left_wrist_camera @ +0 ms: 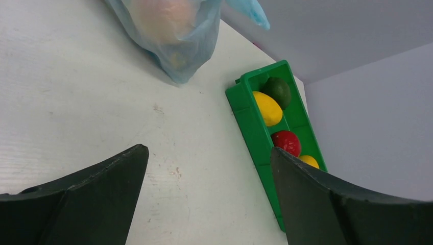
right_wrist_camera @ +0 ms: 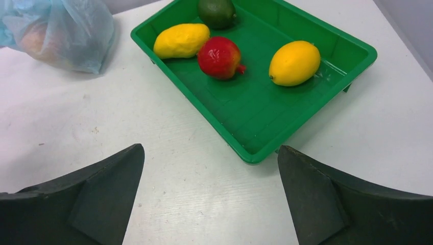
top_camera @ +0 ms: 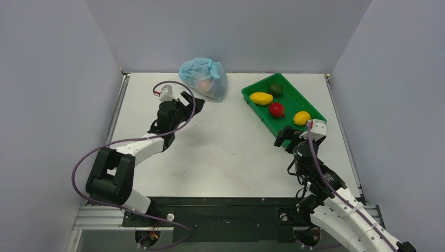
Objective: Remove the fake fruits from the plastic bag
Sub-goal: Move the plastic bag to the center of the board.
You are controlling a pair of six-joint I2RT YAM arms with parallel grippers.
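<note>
The plastic bag's loose end (left_wrist_camera: 252,11) clears the peach; my open left fingers should go on approaching until they straddle it.
The light-blue plastic bag (top_camera: 203,77) lies bunched at the back of the table, and it also shows in the left wrist view (left_wrist_camera: 176,46) and the right wrist view (right_wrist_camera: 71,35). Through its film I see an orange-pink peach (top_camera: 204,84) (left_wrist_camera: 163,18) (right_wrist_camera: 35,41); any other fake fruits inside are hidden. A red fruit (top_camera: 276,109) (right_wrist_camera: 219,57) lies in the green tray (top_camera: 294,98). My left gripper (top_camera: 192,102) (left_wrist_camera: 209,153) hangs open and empty just left of the bag's front. Open and empty too, my right gripper (top_camera: 294,134) (right_wrist_camera: 210,150) hovers at the tray's near corner.
The green tray (right_wrist_camera: 255,107) (left_wrist_camera: 250,127) at the back right also holds two yellow fruits (top_camera: 261,98) (top_camera: 302,118) and a dark green one (top_camera: 275,89). Grey walls close off the table at the back and both sides.
</note>
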